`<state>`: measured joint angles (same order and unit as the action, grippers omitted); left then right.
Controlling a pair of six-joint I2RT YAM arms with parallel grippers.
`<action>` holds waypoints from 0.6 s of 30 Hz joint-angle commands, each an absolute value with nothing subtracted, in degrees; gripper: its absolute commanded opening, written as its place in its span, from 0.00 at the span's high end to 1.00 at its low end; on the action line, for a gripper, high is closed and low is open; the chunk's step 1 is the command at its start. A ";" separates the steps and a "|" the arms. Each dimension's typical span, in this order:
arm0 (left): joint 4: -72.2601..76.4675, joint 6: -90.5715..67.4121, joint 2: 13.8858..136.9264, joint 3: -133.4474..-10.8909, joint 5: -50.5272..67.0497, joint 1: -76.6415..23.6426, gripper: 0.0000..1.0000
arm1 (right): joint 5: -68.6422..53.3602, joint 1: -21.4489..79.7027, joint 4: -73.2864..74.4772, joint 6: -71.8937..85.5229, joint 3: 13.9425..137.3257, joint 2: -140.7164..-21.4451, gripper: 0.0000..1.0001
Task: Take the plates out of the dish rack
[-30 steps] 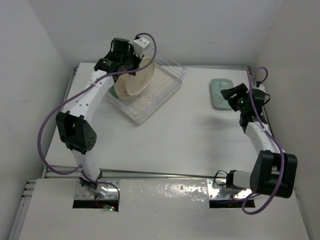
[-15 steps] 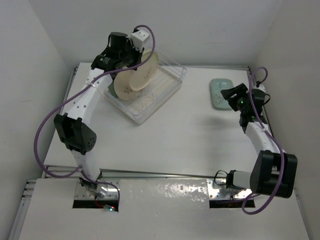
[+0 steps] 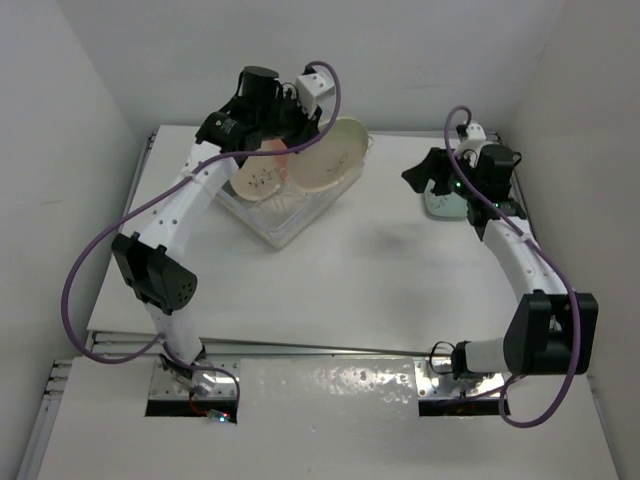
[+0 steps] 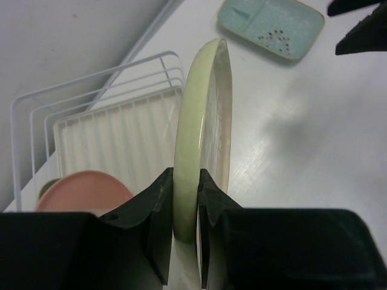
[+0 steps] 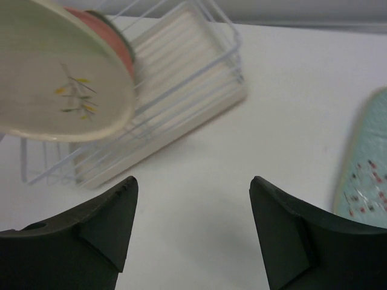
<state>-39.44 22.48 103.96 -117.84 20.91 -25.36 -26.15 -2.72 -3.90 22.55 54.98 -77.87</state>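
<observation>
I should keep moving my left gripper to the open table, since the cream-yellow plate is clear above the dish rack, and let go once the plate rests there.
My left gripper is shut on the rim of the round cream-yellow plate and holds it in the air over the right edge of the dish rack. In the left wrist view the plate is edge-on between my fingers. The cream-and-pink plate stands in the rack; it also shows in the left wrist view. My right gripper is open and empty, facing the rack and the held plate. A mint-green divided plate lies on the table under the right arm.
The mint plate shows at the right edge of the right wrist view and at the top of the left wrist view. White walls close in the table on the left, back and right. White table lies between rack and arm bases.
My left gripper has lifted the cream-yellow plate up and to the right, out of the rack. My right arm has swung back and left over the mint plate, toward the rack.
</observation>
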 commanded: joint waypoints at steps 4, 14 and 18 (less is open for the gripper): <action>-38.22 29.00 97.48 -114.88 31.11 -25.58 1.00 | -37.35 2.19 -8.10 10.47 60.02 -81.12 0.24; -33.49 26.02 94.83 -100.04 37.26 -26.28 1.00 | -32.79 3.69 -8.01 12.14 55.73 -78.67 0.22; -29.81 24.09 96.93 -97.30 43.23 -27.42 1.00 | -29.27 3.69 -2.48 10.90 54.58 -76.12 0.21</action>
